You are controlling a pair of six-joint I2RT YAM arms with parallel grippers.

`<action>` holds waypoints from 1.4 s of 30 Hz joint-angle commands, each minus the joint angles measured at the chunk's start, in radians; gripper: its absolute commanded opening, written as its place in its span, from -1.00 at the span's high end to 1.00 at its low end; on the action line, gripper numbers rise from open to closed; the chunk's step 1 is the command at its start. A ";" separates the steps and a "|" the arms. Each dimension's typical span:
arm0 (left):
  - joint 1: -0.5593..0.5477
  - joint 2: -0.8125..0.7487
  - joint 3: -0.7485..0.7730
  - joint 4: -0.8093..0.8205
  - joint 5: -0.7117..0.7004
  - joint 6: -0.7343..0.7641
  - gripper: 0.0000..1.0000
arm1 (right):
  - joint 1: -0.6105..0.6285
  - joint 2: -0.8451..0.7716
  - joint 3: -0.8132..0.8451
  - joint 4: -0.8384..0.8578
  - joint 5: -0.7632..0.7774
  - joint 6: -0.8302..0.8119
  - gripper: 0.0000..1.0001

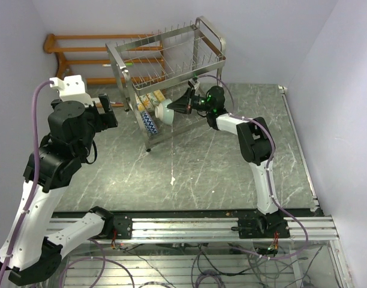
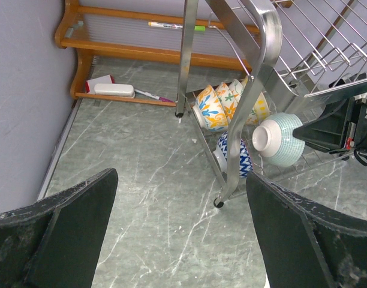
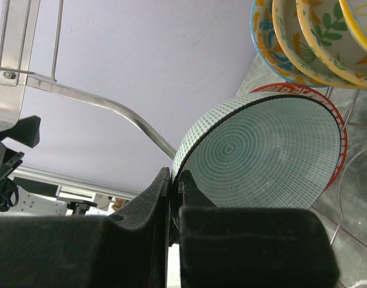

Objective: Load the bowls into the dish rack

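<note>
My right gripper has the mint bowl's base [image 1: 158, 112] turned toward the blue-patterned bowl [image 1: 149, 122], so it should go on toward that bowl and let go once the mint bowl rests against it.
My right gripper [image 1: 181, 106] is shut on the rim of the pale mint green bowl [image 1: 165, 111], holding it on edge at the lower tier of the steel dish rack [image 1: 171, 66]. In the right wrist view the mint bowl [image 3: 261, 150] fills the middle, with a red-rimmed bowl [image 3: 338, 129] just behind it and several floral bowls [image 3: 303, 36] above. In the left wrist view the mint bowl [image 2: 280, 139] sits beside a blue-patterned bowl [image 2: 237, 155] and floral bowls [image 2: 211, 108] standing in the rack. My left gripper [image 2: 180, 234] is open and empty, over the table left of the rack.
An orange-brown wooden shelf rack [image 1: 81, 51] stands against the back wall, with a white eraser-like block [image 2: 114, 90] and pens on it. The rack's leg [image 2: 218, 203] stands close in front of my left gripper. Walls close in left and right.
</note>
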 commanded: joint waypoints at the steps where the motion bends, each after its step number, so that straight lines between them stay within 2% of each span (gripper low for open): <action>1: 0.006 0.001 0.021 0.039 -0.025 0.012 -0.98 | -0.010 0.064 0.016 0.162 0.032 0.148 1.00; 9: 0.005 0.013 0.025 0.040 -0.018 0.012 -0.98 | 0.012 0.141 0.098 0.161 0.058 0.169 1.00; 14: 0.006 0.011 0.026 0.035 -0.023 0.012 -0.98 | 0.025 0.171 0.083 0.210 0.070 0.227 1.00; 22: 0.006 0.000 0.022 0.022 -0.030 0.006 -0.98 | 0.043 0.180 -0.003 0.197 0.066 0.238 1.00; 28: 0.005 0.003 0.021 0.023 -0.023 0.008 -0.98 | 0.042 0.200 0.005 0.134 0.071 0.202 1.00; 36: 0.005 0.001 0.023 0.026 -0.028 0.012 -0.98 | 0.040 0.132 0.074 -0.233 0.104 -0.101 0.47; 39: 0.006 -0.004 0.022 0.030 -0.028 0.013 -0.98 | 0.040 0.133 0.103 -0.247 0.092 -0.114 0.24; 42: 0.006 -0.009 0.021 0.027 -0.030 0.013 -0.98 | 0.040 0.130 0.089 -0.135 0.078 -0.054 0.10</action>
